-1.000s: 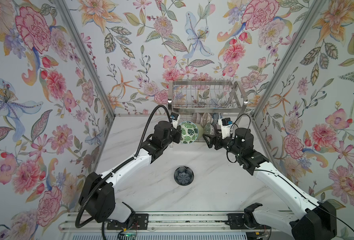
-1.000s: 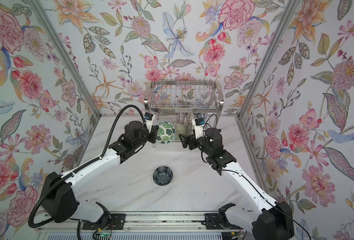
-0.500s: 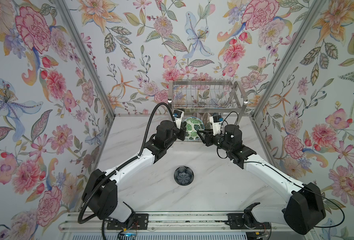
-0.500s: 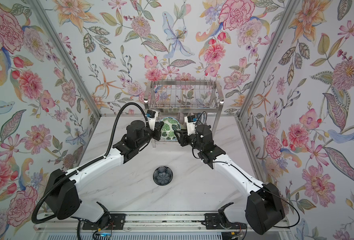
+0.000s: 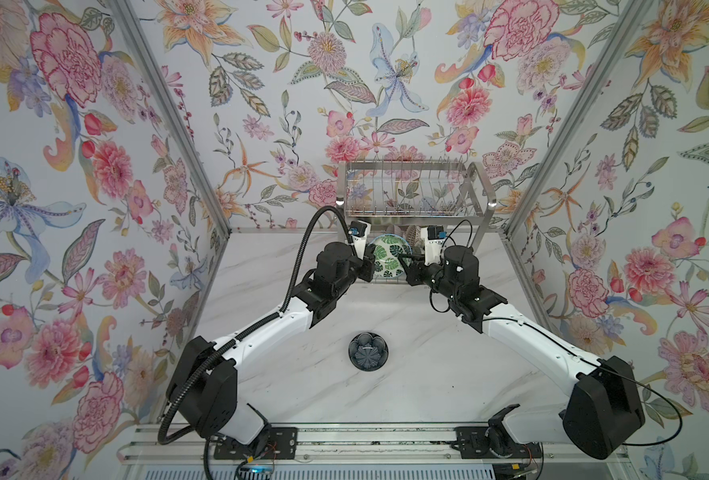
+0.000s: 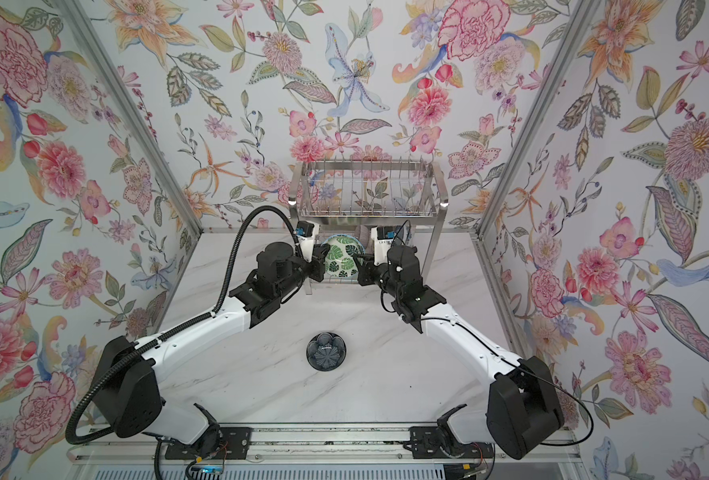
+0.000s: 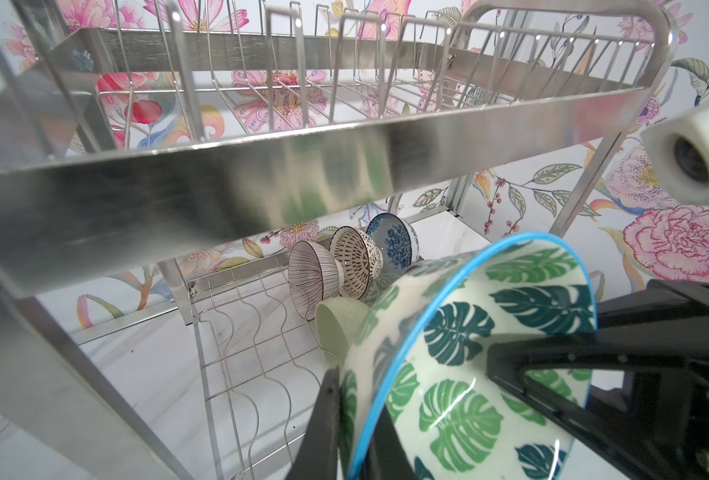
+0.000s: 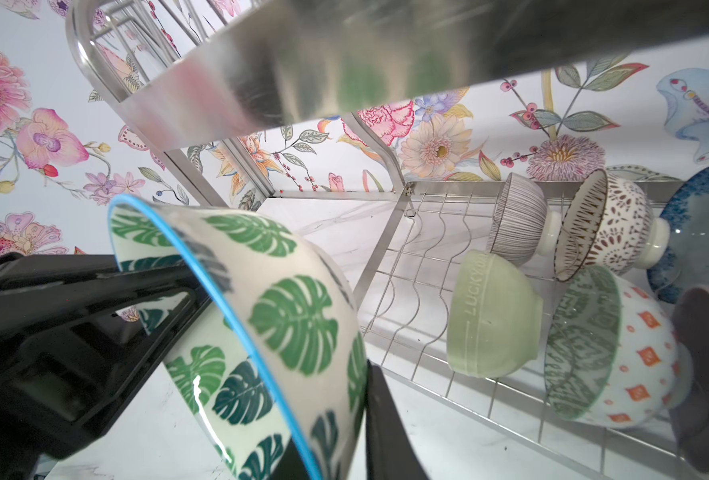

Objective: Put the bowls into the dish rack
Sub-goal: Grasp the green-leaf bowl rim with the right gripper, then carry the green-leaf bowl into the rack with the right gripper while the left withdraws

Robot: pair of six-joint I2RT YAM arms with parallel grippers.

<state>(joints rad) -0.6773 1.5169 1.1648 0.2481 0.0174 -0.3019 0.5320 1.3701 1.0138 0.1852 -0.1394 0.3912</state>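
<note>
My left gripper should open and release the green leaf bowl's rim (image 5: 376, 252) it holds in front of the empty wires (image 7: 250, 352) before my right gripper carries the bowl in.
The green leaf bowl (image 5: 387, 261) (image 6: 341, 261) hangs tilted on edge just in front of the dish rack's (image 5: 411, 208) (image 6: 365, 208) lower tier. My left gripper (image 5: 368, 266) (image 7: 355, 436) is shut on its left rim. My right gripper (image 5: 407, 266) (image 8: 336, 440) is shut on the opposite rim, one finger inside the bowl (image 8: 261, 316) and one outside. Several bowls lean in the lower tier: pale green (image 8: 492, 316), grey-green geometric (image 8: 610, 353), purple-lined (image 7: 311, 278), lattice (image 7: 355, 259), blue floral (image 7: 392, 241). A navy bowl (image 5: 368, 350) (image 6: 326, 351) sits on the table.
The rack's upper tier bar (image 7: 261, 174) (image 8: 303, 62) runs close above the held bowl. Wavy wires (image 7: 244, 332) of the lower shelf lie bare on its left half. Floral walls enclose the marble table (image 5: 427, 374) on three sides.
My right gripper came in from the right and closed on the leaf bowl's rim. The left gripper kept its hold, and both arms shifted slightly toward the rack.
</note>
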